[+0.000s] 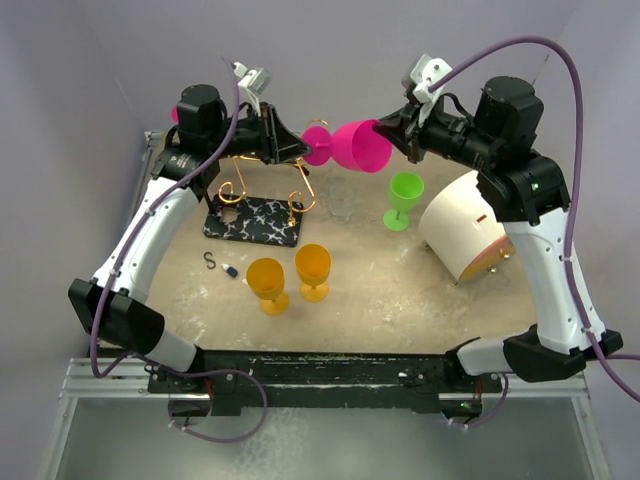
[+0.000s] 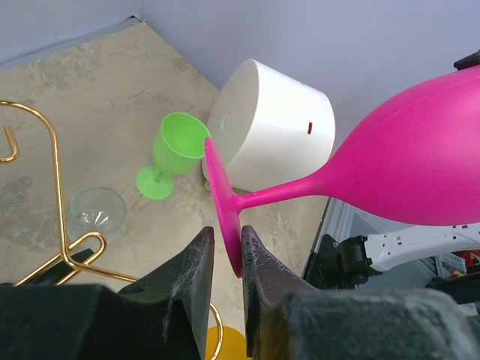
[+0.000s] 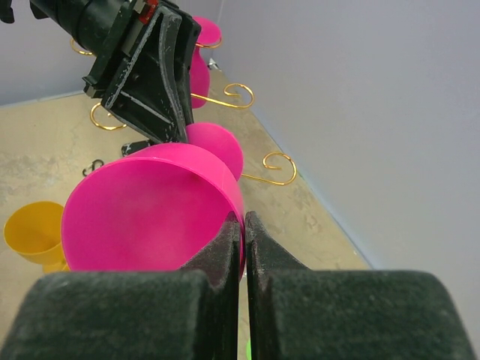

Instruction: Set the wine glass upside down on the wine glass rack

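The pink wine glass's rim (image 1: 386,152) is clamped in my right gripper, which should open so my left gripper, on the foot (image 1: 317,146), can turn the glass upside down.
The pink wine glass (image 1: 362,146) hangs on its side in mid-air between both arms, above the back of the table. My right gripper (image 1: 385,130) is shut on the bowl's rim (image 3: 225,196), one finger inside and one outside. My left gripper (image 2: 227,244) has its fingers pressed on either side of the glass's round foot (image 2: 219,191). The wine glass rack (image 1: 253,218), gold wire (image 1: 300,195) on a black marbled base, stands just below and left of the glass. Its gold arm (image 2: 56,172) and spiral curls (image 3: 234,94) show in the wrist views.
A green glass (image 1: 404,195) stands at the right. Beside it a white tub (image 1: 462,232) lies on its side. Two orange glasses (image 1: 268,282) (image 1: 313,268) stand in front of the rack. A clear glass (image 2: 97,214), a small S-hook (image 1: 209,261) and a tiny blue-white piece (image 1: 231,271) lie nearby.
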